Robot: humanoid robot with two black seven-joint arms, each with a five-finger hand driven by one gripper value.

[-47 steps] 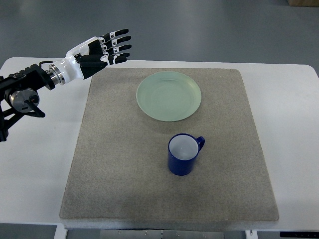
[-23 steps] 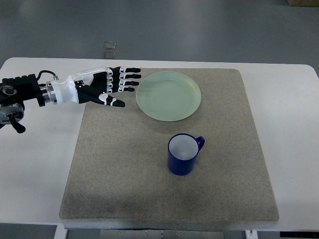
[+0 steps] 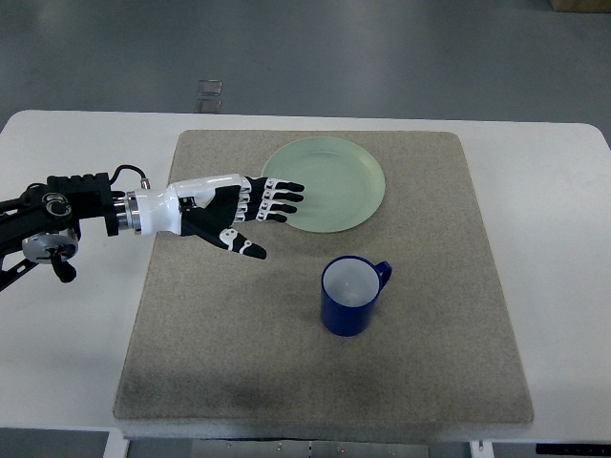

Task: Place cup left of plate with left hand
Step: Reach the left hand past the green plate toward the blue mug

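Observation:
My left gripper's open fingers are pointing over the plate's rim (image 3: 298, 221), away from the cup. So next I swing back to the cup's body (image 3: 346, 315) and grip it.
A dark blue cup (image 3: 350, 296) with a white inside stands upright on the grey mat, its handle pointing up and to the right. A pale green plate (image 3: 329, 183) lies just beyond it on the mat. My left hand (image 3: 250, 212) reaches in from the left, open, its fingers spread and holding nothing. Its fingertips overlap the plate's left rim in the picture. The hand is up and to the left of the cup, well apart from it. The right arm does not show.
The grey mat (image 3: 239, 353) covers most of a white table (image 3: 67, 353). A small clear object (image 3: 209, 93) sits on the floor beyond the table's far edge.
My left hand has come down and to the right, from beyond the mat's far left corner to the plate's left rim, nearer the cup. Cup and plate have not moved.

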